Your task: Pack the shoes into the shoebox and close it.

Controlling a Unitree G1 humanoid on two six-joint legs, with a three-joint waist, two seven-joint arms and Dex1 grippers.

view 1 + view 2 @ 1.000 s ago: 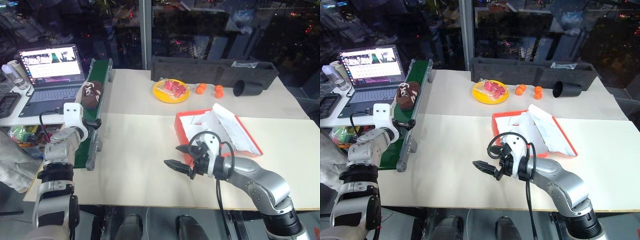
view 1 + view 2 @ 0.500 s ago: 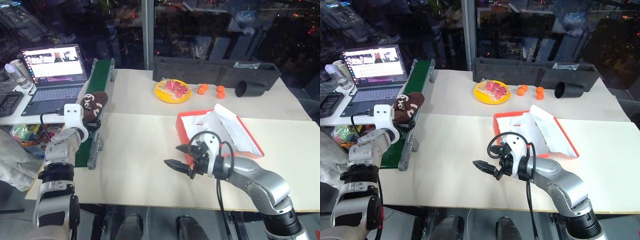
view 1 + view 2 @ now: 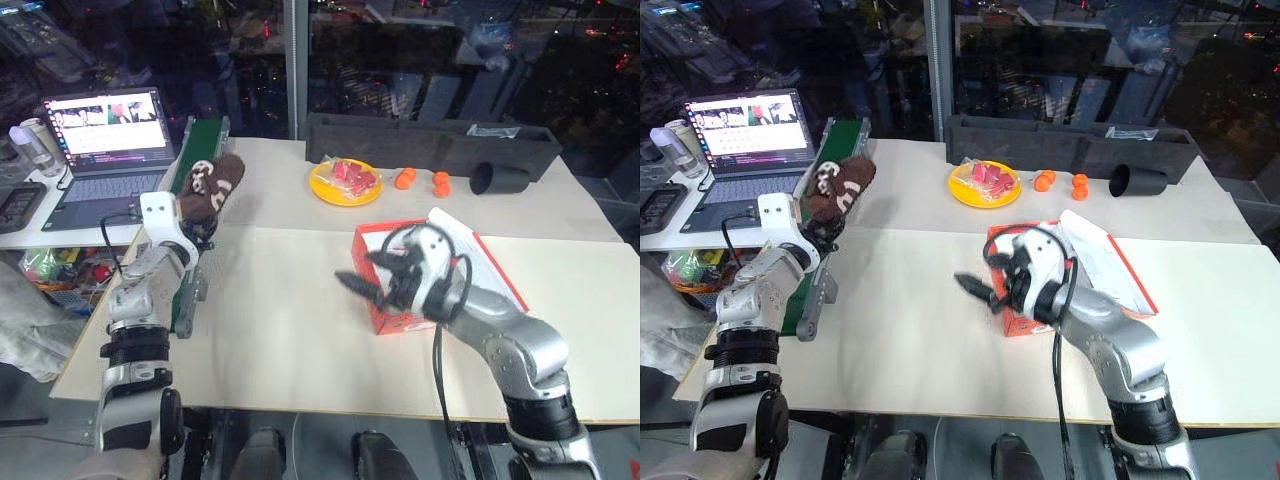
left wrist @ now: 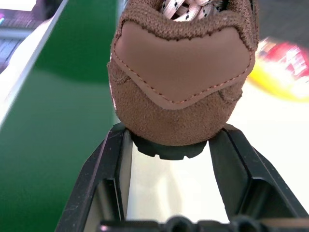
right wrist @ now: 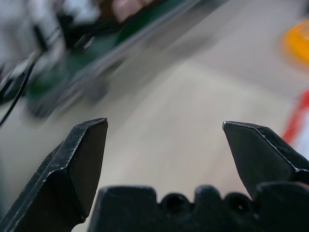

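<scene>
My left gripper has the shoe by its heel (image 4: 179, 72), far from the shoebox, so my right gripper should take the shoe by its toe end (image 3: 231, 168).
One dark brown shoe (image 3: 212, 184) with cream markings hangs just above the green conveyor belt (image 3: 202, 135) at the table's left edge. My left gripper (image 4: 173, 131) is shut on its heel, and the black sole sits between the two fingers (image 4: 112, 145). The red-orange shoebox (image 3: 398, 322) lies open right of the table's centre, white inside, with its lid (image 3: 470, 255) leaning to the right. My right gripper (image 3: 365, 270) hovers open over the table at the box's near-left corner, with nothing between its fingers (image 5: 84, 150).
An open laptop (image 3: 100, 120) stands left of the belt. Across the back of the table lie a long dark grey tray (image 3: 430, 140), a yellow plate of red pieces (image 3: 343, 182), small orange fruits (image 3: 405, 178) and a tipped black cup (image 3: 497, 178).
My left gripper has closed on the shoe and lifted it up and to the right off the belt. My right gripper has risen and moved forward to the box's corner.
</scene>
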